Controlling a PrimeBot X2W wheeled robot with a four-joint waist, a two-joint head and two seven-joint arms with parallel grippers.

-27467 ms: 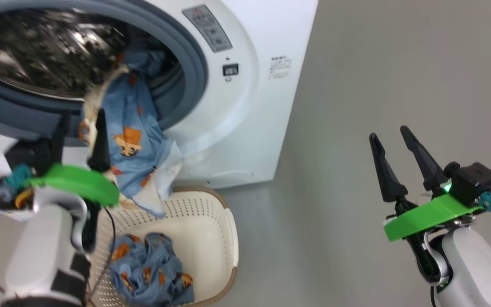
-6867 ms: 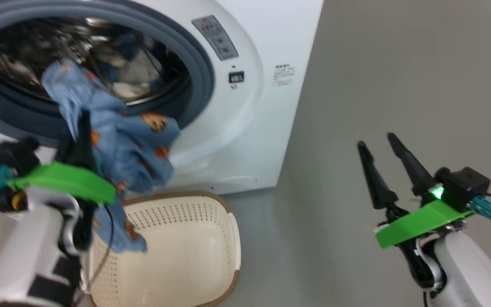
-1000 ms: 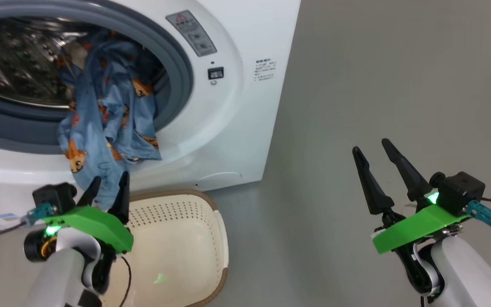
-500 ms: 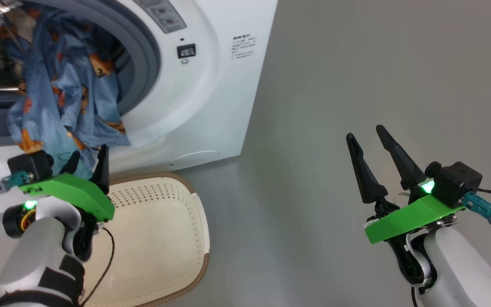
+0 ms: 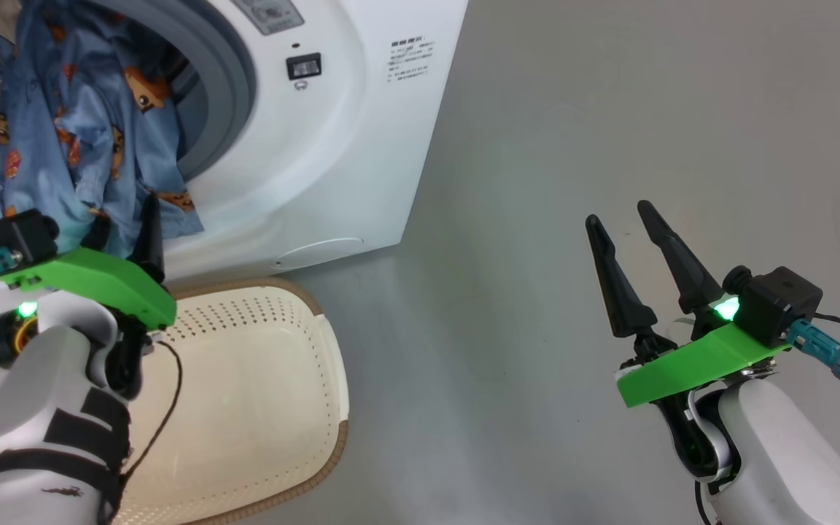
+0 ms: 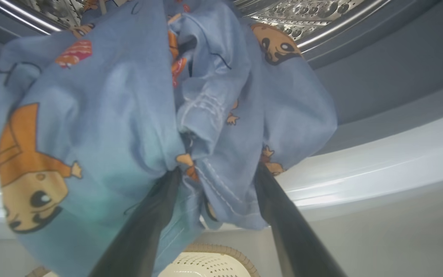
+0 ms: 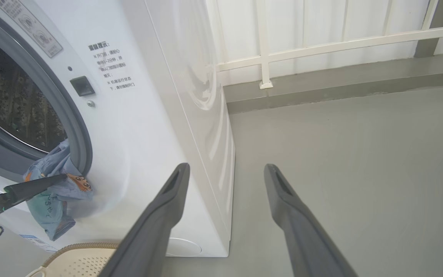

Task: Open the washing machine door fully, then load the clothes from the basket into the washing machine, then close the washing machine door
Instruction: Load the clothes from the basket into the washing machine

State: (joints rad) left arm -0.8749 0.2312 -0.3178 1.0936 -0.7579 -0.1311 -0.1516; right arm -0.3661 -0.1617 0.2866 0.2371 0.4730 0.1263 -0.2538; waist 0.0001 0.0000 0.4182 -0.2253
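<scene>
My gripper will push the light blue clothes (image 5: 84,118) in, and they will fold over themselves into a heap, because the hem (image 5: 173,222) hangs limp past the grey gasket.
Light blue clothes (image 5: 92,138) printed with orange bears hang out of the washing machine (image 5: 332,146) over its grey gasket (image 5: 224,95), their lower part drooping down the white front. My left gripper (image 5: 125,215) is open just under them, with the hem between its fingers (image 6: 156,207); both tips are tucked into the clothes (image 6: 206,127). The cream basket (image 5: 281,350) stands on the floor below, its smooth bottom bare. My right gripper (image 5: 617,213) is open over the grey floor, well to the right, holding nothing. The washing machine door is out of view.
Grey floor (image 5: 537,146) stretches to the right of the machine. In the right wrist view a white railing and wall (image 7: 321,42) run behind the machine's side (image 7: 198,96), and my left gripper's finger (image 7: 33,185) reaches the hanging clothes (image 7: 54,188) at the left edge.
The head camera has swung, shifting the scene up and left. My left gripper has moved down to the hem of the hanging clothes. The right gripper has stayed open.
</scene>
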